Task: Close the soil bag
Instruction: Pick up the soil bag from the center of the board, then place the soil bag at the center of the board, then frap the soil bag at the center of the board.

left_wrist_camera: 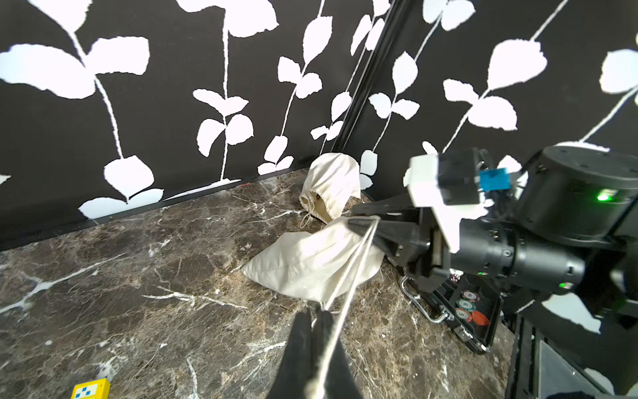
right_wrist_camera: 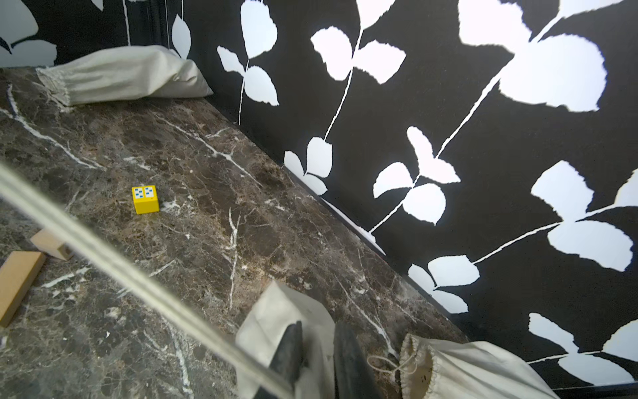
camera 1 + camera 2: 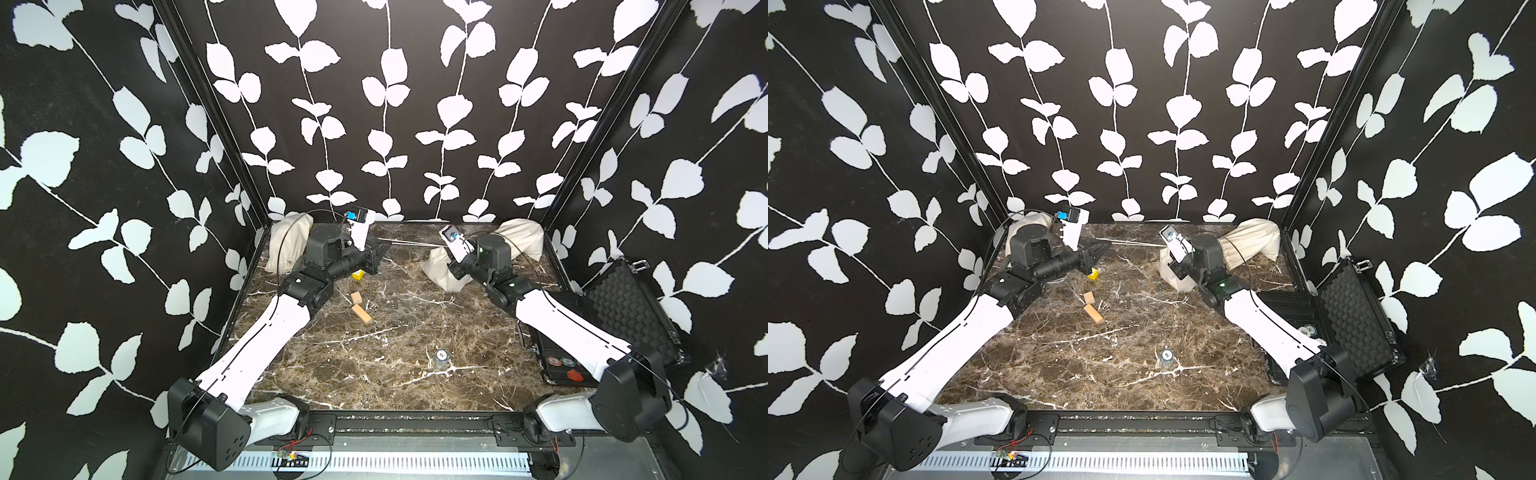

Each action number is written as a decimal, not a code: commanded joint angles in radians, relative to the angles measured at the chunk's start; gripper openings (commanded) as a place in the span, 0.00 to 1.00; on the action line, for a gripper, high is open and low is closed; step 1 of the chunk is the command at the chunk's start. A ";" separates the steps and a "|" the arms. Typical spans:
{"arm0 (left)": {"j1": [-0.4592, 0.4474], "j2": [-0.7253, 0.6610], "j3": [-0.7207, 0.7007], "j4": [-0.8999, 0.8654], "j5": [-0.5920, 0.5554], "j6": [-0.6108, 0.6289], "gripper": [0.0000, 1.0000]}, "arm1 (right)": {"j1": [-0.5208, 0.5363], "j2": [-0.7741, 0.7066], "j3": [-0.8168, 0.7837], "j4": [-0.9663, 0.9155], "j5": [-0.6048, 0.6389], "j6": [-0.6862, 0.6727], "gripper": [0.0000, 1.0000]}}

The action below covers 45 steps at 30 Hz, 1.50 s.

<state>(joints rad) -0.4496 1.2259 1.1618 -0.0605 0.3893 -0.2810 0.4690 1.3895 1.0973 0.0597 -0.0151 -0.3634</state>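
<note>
I should let go with my left gripper and bring it back to the bag's neck point(image 1: 342, 230), because the drawstring is taut point(image 3: 413, 242) and my left gripper is holding its far end.
The soil bag point(image 3: 439, 277) point(image 3: 1172, 276) is a cream cloth sack lying at the right back of the marble table point(image 3: 395, 353). Its drawstring point(image 3: 407, 242) point(image 1: 348, 276) runs taut from the bag's neck across to my left gripper point(image 3: 380, 252) point(image 1: 316, 312), which is shut on it. My right gripper point(image 3: 454, 270) point(image 1: 359, 221) point(image 2: 319, 333) sits at the bag's neck. A fold of the bag's fabric point(image 2: 276, 311) is pinched between its fingers. The string point(image 2: 103, 252) crosses the right wrist view as a blurred band.
Two more cream bags lie in the back corners, one left point(image 3: 286, 243) and one right point(image 3: 524, 237). A yellow block point(image 3: 357, 274), two wooden blocks point(image 3: 360, 311) and a small jar point(image 3: 440, 358) lie on the table. An open black case point(image 3: 623, 307) stands at the right edge.
</note>
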 commanded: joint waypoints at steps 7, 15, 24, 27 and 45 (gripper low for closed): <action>0.151 -0.178 0.207 0.070 -0.120 -0.026 0.00 | -0.158 0.024 0.265 -0.302 0.345 -0.113 0.22; 0.164 -0.241 0.007 0.140 -0.139 -0.095 0.00 | -0.201 0.178 0.044 -0.196 0.383 -0.015 0.20; 0.193 -0.255 -0.047 0.094 -0.102 -0.099 0.00 | -0.217 0.220 -0.045 -0.120 0.253 0.012 0.06; 0.193 -0.220 -0.072 0.111 -0.027 -0.129 0.00 | -0.213 0.184 -0.013 -0.171 0.118 0.028 0.14; 0.163 -0.181 -0.073 0.138 0.137 -0.175 0.00 | 0.271 -0.007 -0.129 0.256 -0.002 0.031 0.93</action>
<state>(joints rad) -0.2802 1.0786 1.0546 0.0582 0.5091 -0.4530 0.6960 1.3746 0.9344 0.2020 -0.0078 -0.3019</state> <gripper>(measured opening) 0.049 0.932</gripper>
